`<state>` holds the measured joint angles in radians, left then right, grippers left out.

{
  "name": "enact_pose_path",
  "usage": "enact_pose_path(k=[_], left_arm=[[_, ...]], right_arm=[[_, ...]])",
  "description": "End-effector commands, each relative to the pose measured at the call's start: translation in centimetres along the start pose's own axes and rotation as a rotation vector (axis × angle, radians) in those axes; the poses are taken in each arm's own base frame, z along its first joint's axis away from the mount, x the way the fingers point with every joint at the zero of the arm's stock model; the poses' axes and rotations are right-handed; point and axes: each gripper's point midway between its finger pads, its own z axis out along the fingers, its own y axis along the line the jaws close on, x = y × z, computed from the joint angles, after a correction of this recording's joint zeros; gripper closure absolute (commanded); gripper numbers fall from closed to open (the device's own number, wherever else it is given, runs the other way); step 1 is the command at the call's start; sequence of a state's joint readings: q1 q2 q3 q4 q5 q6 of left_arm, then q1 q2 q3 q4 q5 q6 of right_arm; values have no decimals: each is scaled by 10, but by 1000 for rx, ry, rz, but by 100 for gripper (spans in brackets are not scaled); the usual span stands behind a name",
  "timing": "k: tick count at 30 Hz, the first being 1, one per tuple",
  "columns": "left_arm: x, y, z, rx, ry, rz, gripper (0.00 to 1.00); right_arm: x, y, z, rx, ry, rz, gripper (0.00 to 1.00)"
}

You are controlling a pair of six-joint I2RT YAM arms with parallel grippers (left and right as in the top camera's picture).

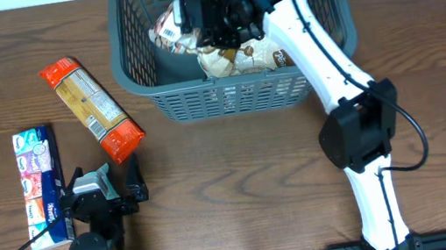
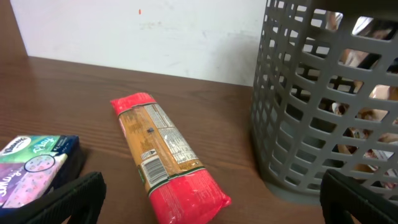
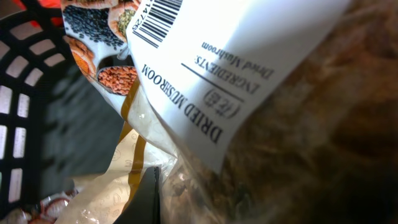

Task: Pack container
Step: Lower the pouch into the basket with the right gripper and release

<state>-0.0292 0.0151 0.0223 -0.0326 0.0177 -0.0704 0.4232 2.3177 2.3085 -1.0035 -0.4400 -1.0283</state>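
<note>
My right gripper should now lower the dried mushroom bag (image 1: 169,34), which is inside the basket's sides, and let it go on the basket's bottom, which is free beside the snack bags (image 1: 174,67).
The container, a dark grey slotted basket (image 1: 134,74), stands at the back middle of the table and also shows in the left wrist view (image 2: 311,106). My right gripper (image 1: 215,21) is down inside it, shut on a clear bag labelled dried mushroom (image 3: 298,124). That bag fills the right wrist view, pressed against my one visible finger (image 3: 148,199). Other snack bags (image 1: 250,57) lie in the basket. My left gripper (image 1: 106,182) rests open and empty at the front left, also seen in the left wrist view (image 2: 211,208).
A long red and orange pasta packet (image 1: 92,109) (image 2: 165,155) lies left of the basket, its end between my left fingers' line. A blue tissue multipack (image 1: 41,186) (image 2: 34,165) lies at the far left. A black frame rail runs along the front edge.
</note>
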Motion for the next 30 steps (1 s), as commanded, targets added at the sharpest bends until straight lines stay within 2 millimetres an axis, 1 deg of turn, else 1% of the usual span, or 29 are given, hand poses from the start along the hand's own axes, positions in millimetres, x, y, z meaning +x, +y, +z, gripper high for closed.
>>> enact_pose_path(k=[1,5,8,12,15,16,17,18,19,27,29,30], left_arm=[[16,6,1,-33,47,-15,1],[16,6,1,-33,48,-14,1],[16,6,1,-33,47,-15,1],[16,6,1,-33,47,-15,1],[16,6,1,-33,48,-14,1],[16,6,1,-33,48,-14,1],[16,6,1,-33,48,-14,1],[16,6,1,-33,48,-14,2],[16,6,1,-33,48,-14,1],[16,6,1,-33,48,-14,1],[16,6,1,-33,48,-14,1],[16,6,1,-33,48,-14,1]], right_arm=[[-15,21,16,-77,-51,-62,99],[-10,36,21,-122,-14,-189,99],[-1,40,21,-130,38,-185,99],[20,43,20,-138,147,-170,99],[23,43,19,-139,161,-166,99],[23,43,19,-140,160,-166,93],[23,43,19,-139,161,-160,77],[22,42,19,-135,160,-148,27],[22,42,19,-133,158,-141,1],[16,44,19,-143,125,-132,1],[8,40,11,-123,110,-115,1],[2,36,4,-99,100,-98,1]])
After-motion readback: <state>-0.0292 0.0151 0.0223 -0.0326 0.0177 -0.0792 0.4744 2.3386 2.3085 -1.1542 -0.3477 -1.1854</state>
